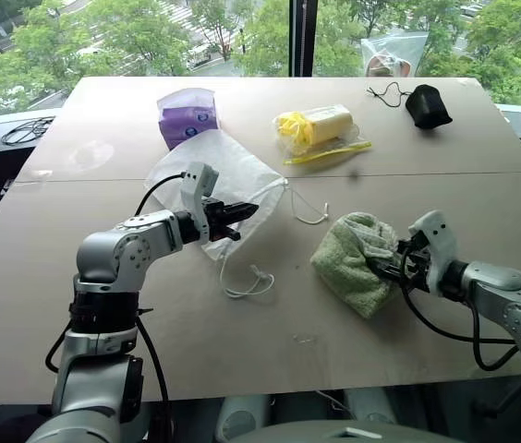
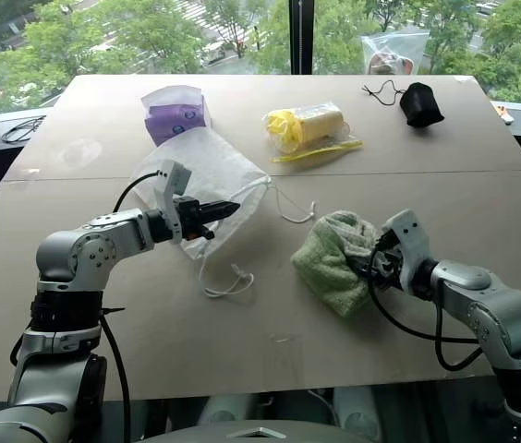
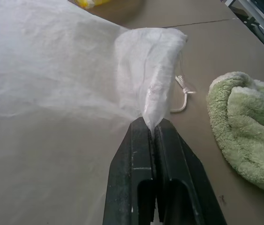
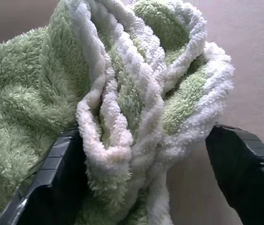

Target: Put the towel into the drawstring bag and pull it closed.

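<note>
The towel's folds [image 4: 139, 89] spread apart between my right gripper's open fingers, so next I close the fingers on the folds together before I bring the towel to the bag's opening [image 1: 272, 189].
The white drawstring bag [image 1: 233, 171] lies flat in the middle of the table, its cords [image 1: 251, 281] trailing toward the near edge. My left gripper [image 1: 247, 210] is shut on a bunched edge of the bag [image 3: 150, 89] and lifts that fabric off the table. To the right of the bag lies the light green fluffy towel [image 1: 357, 263], crumpled. My right gripper [image 1: 382, 268] is open at the towel's right side. Its two black fingers [image 4: 52, 173] stand wide apart with a fold of the towel [image 4: 122, 93] between them.
At the back of the table [image 1: 103, 305] sit a purple tissue pack [image 1: 187, 118], a clear plastic bag of yellow items [image 1: 321, 129] and a small black pouch with a cord [image 1: 427, 106]. A black cable [image 1: 25, 131] lies beyond the table's left edge.
</note>
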